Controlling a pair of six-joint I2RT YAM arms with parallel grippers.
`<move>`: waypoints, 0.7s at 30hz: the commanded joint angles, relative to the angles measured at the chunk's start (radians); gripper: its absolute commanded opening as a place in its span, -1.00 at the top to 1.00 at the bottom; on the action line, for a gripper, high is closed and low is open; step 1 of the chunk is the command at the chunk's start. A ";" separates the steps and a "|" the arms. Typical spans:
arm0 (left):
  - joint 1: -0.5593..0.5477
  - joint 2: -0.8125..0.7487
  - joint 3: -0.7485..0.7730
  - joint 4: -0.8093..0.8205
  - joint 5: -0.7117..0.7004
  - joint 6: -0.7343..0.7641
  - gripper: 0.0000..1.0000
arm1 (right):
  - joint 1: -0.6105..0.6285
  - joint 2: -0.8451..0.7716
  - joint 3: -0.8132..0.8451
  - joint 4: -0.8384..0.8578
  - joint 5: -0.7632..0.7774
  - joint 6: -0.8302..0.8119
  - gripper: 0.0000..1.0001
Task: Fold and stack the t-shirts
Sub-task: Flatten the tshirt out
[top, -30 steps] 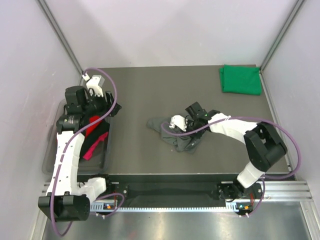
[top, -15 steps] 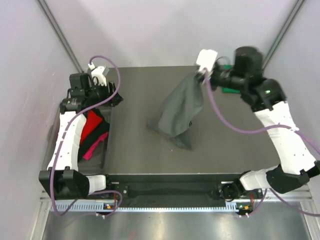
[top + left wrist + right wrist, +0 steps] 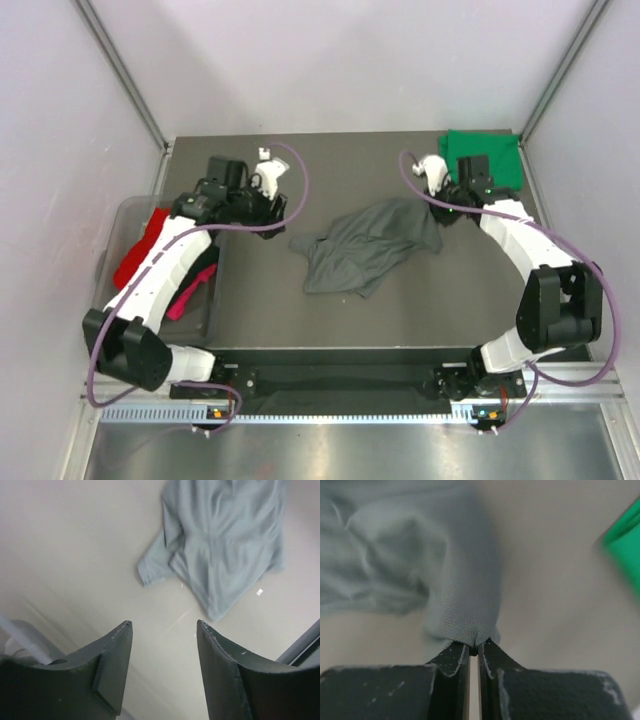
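Note:
The dark grey t-shirt [image 3: 366, 246] is bunched up by loose folds [image 3: 384, 229], so I expect it to open out into a wide hanging sheet when both of the robot's grippers lift it.
The dark grey t-shirt [image 3: 365, 245] lies crumpled in the middle of the table. My right gripper [image 3: 441, 214] is shut on its back right edge, low over the table. In the right wrist view the jaws [image 3: 474, 647] pinch a fold of the grey cloth [image 3: 460, 580]. My left gripper [image 3: 272, 207] is open and empty, just left of the shirt. The left wrist view shows the grey shirt [image 3: 225, 545] beyond its parted fingers [image 3: 164, 625]. A folded bright green t-shirt [image 3: 483, 157] lies at the back right corner and also shows in the right wrist view [image 3: 625, 545].
A clear plastic tub [image 3: 110, 280] stands at the left table edge. It holds a red shirt [image 3: 138, 248], a black shirt [image 3: 203, 272] and a pink shirt [image 3: 187, 299]. Slanted metal posts rise at the back corners.
My right arm has brought the lifted grey shirt down onto the table, drawing its edge toward the back right. My left arm has swung from over the tub rightward toward the shirt.

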 commanded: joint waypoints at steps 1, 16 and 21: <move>-0.062 0.063 -0.047 -0.021 -0.119 0.111 -0.17 | -0.020 -0.081 -0.096 0.080 0.043 0.045 1.00; -0.080 0.442 0.007 0.030 -0.144 0.112 0.09 | -0.021 -0.193 -0.243 0.103 0.014 0.108 0.98; -0.081 0.496 0.030 0.039 -0.117 0.098 0.11 | -0.023 -0.193 -0.245 0.103 0.014 0.112 0.98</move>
